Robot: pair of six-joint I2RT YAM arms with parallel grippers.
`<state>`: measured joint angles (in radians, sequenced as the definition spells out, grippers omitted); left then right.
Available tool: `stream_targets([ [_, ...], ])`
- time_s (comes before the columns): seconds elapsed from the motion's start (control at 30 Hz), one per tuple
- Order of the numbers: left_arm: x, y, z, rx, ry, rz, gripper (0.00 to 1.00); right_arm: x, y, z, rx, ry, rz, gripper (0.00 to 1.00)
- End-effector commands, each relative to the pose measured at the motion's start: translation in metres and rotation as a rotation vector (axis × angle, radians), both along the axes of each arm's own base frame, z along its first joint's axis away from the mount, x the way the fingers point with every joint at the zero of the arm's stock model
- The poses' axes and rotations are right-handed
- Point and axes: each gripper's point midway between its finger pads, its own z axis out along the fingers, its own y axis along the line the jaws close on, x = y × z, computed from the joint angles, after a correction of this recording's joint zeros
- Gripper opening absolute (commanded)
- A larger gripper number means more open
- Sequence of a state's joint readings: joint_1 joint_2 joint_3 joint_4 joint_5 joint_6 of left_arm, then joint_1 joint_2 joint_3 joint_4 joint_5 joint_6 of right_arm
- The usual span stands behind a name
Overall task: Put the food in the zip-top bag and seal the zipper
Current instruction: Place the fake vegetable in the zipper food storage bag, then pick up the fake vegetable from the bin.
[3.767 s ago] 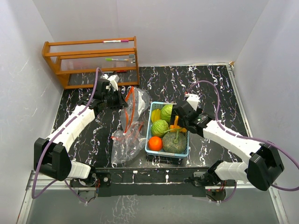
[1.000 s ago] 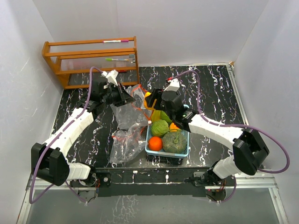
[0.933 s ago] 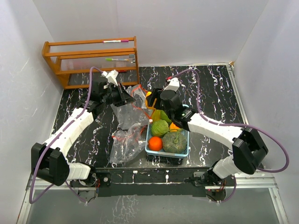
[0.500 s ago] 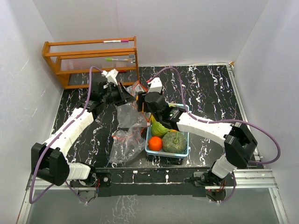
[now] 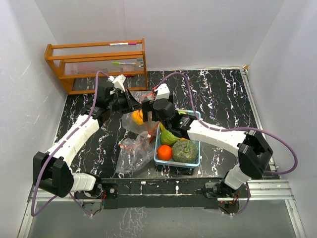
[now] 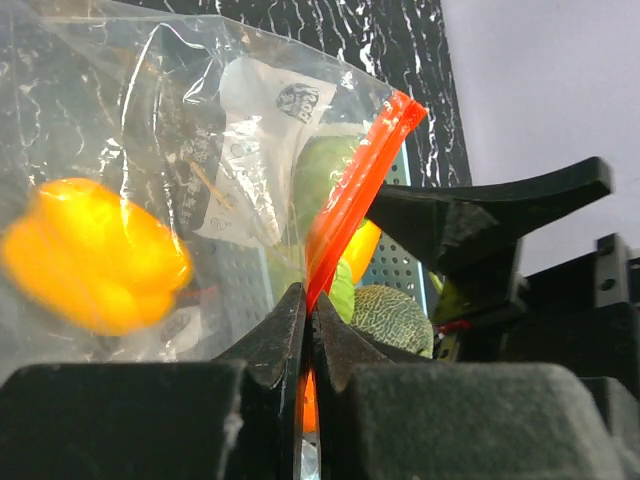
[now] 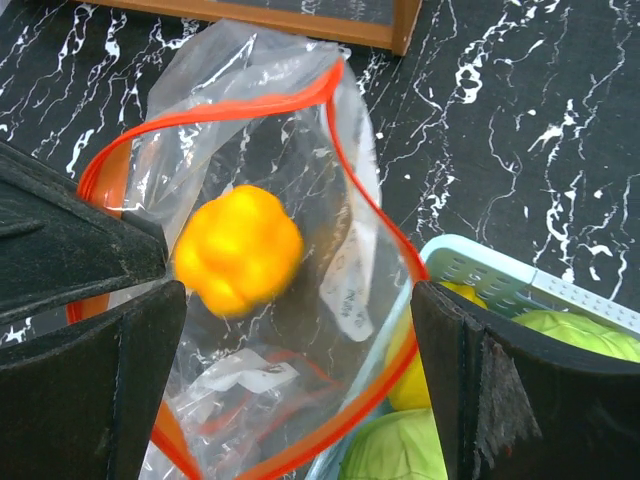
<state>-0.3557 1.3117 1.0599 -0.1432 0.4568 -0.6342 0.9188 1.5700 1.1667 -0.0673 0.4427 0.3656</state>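
The pepper (image 5: 138,117) is loose inside the bag's red rim, so the robot's right gripper should go on to the netted melon (image 5: 185,151) until the fingers close on the melon's stem.
A clear zip-top bag (image 5: 130,148) with a red zipper rim (image 6: 357,185) lies left of the basket, its mouth held up. My left gripper (image 5: 132,104) is shut on that rim (image 6: 308,300). My right gripper (image 5: 147,119) is open above the bag mouth (image 7: 300,340). A yellow-orange pepper (image 7: 238,250), blurred, is free inside the bag mouth, also seen in the top view (image 5: 137,118) and the left wrist view (image 6: 95,255). A green cabbage (image 5: 169,136), an orange (image 5: 165,152) and a netted melon (image 5: 185,151) lie in the basket.
The light-blue basket (image 5: 196,161) stands right of the bag, with a yellow piece (image 7: 425,385) and another cabbage (image 7: 590,335) at its far end. A wooden rack (image 5: 96,64) stands at the back left. White walls close in three sides.
My right gripper carried the pepper from the basket left to the bag mouth and opened; the pepper is now loose in the bag. My left gripper still holds the rim.
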Motion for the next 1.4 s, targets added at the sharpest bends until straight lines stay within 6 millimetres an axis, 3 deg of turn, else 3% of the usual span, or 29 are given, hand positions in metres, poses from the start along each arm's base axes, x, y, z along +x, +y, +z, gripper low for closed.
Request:
stream_targets([
  [0.0, -0.009, 0.006, 0.015, 0.033, -0.05, -0.015, 0.0, 0.003, -0.019, 0.036, 0.032, -0.08, -0.07, 0.99],
  [0.23, -0.01, 0.024, 0.018, 0.138, -0.088, 0.022, 0.0, 0.005, -0.046, 0.014, -0.049, -0.025, -0.171, 0.98],
  [0.47, -0.01, 0.029, -0.003, 0.169, -0.065, 0.036, 0.0, -0.019, -0.058, 0.02, -0.03, 0.006, -0.113, 0.98],
  [0.8, -0.003, 0.021, -0.031, 0.154, -0.008, 0.025, 0.0, -0.101, -0.099, 0.017, -0.088, 0.187, -0.099, 0.98],
  [1.07, -0.002, 0.02, -0.035, 0.157, 0.002, 0.023, 0.0, -0.158, -0.107, -0.005, -0.123, 0.325, -0.09, 0.98],
  [1.37, -0.002, 0.02, -0.039, 0.161, 0.011, 0.02, 0.0, -0.182, -0.138, -0.012, -0.059, 0.381, -0.203, 0.91],
])
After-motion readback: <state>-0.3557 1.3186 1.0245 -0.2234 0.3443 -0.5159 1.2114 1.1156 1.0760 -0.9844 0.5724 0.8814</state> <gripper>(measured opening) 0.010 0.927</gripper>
